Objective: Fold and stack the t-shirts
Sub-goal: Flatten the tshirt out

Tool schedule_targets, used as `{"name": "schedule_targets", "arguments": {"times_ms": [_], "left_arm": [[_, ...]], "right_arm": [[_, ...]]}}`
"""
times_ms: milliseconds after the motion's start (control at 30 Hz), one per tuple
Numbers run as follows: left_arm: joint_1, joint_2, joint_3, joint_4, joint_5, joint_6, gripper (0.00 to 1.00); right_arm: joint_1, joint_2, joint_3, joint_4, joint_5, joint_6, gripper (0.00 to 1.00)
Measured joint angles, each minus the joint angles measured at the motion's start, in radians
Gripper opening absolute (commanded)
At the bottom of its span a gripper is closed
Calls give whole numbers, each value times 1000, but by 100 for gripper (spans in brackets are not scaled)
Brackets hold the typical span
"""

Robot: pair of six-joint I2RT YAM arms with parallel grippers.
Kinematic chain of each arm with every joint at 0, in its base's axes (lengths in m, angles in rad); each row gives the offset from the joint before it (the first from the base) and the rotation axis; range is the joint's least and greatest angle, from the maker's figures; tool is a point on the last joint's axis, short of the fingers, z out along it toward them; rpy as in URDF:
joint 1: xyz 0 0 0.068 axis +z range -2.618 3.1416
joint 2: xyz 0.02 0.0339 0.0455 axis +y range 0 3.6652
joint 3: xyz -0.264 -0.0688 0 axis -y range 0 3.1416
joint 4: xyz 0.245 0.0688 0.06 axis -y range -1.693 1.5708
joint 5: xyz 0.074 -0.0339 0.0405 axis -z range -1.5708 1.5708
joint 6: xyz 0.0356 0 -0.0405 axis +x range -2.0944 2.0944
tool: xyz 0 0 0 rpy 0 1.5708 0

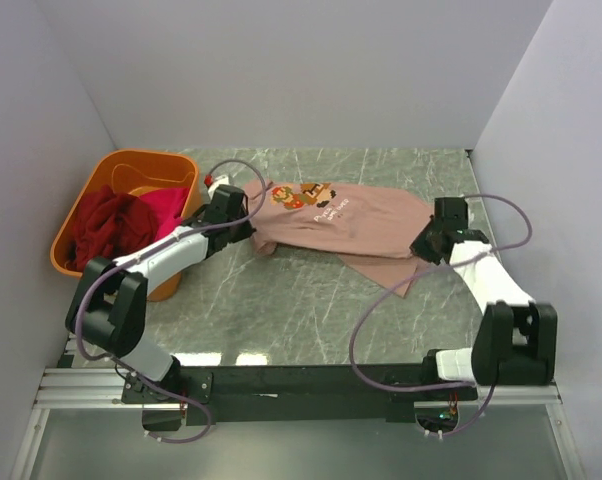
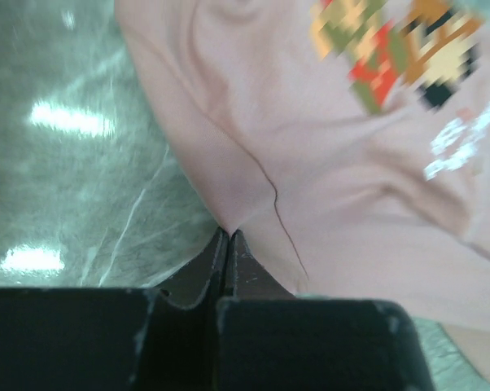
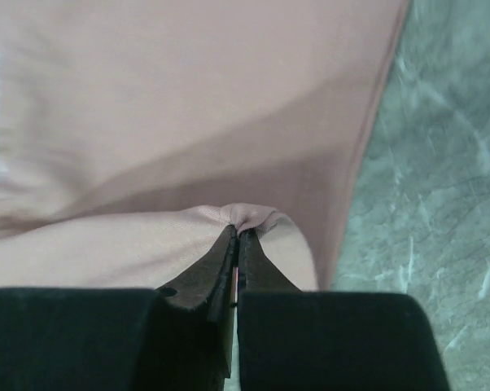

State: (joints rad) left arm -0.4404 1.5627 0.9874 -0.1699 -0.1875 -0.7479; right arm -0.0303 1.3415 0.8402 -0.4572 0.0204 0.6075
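Note:
A flap of the pink t-shirt [image 1: 383,271] lies crooked under its near edge. My left gripper and right gripper should lift the shirt [image 1: 356,222] and spread it flat first.
A dusty pink t-shirt [image 1: 356,225] with a pixel-art figure print lies rumpled across the back middle of the table. My left gripper [image 1: 243,218] is at the shirt's left end. In the left wrist view it [image 2: 227,233] is shut, pinching a fold of the pink t-shirt [image 2: 334,187] near the print. My right gripper [image 1: 428,241] is at the shirt's right end. Its jaws [image 3: 238,231] are shut on a small bunch of the pink cloth [image 3: 188,106]. A dark red t-shirt [image 1: 106,228] and a magenta one [image 1: 167,206] sit crumpled in the tub.
An orange plastic tub [image 1: 131,162] stands at the back left, close beside my left arm. White walls enclose the grey marbled table [image 1: 301,300] on three sides. Purple cables loop from both arms.

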Motion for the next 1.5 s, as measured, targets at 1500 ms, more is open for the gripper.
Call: {"name": "schedule_targets", "arguments": {"times_ms": [1500], "left_arm": [[178,426,1272,-4,120,452,1]], "right_arm": [[-4,154,1013,37,-35,-180,0]]}}
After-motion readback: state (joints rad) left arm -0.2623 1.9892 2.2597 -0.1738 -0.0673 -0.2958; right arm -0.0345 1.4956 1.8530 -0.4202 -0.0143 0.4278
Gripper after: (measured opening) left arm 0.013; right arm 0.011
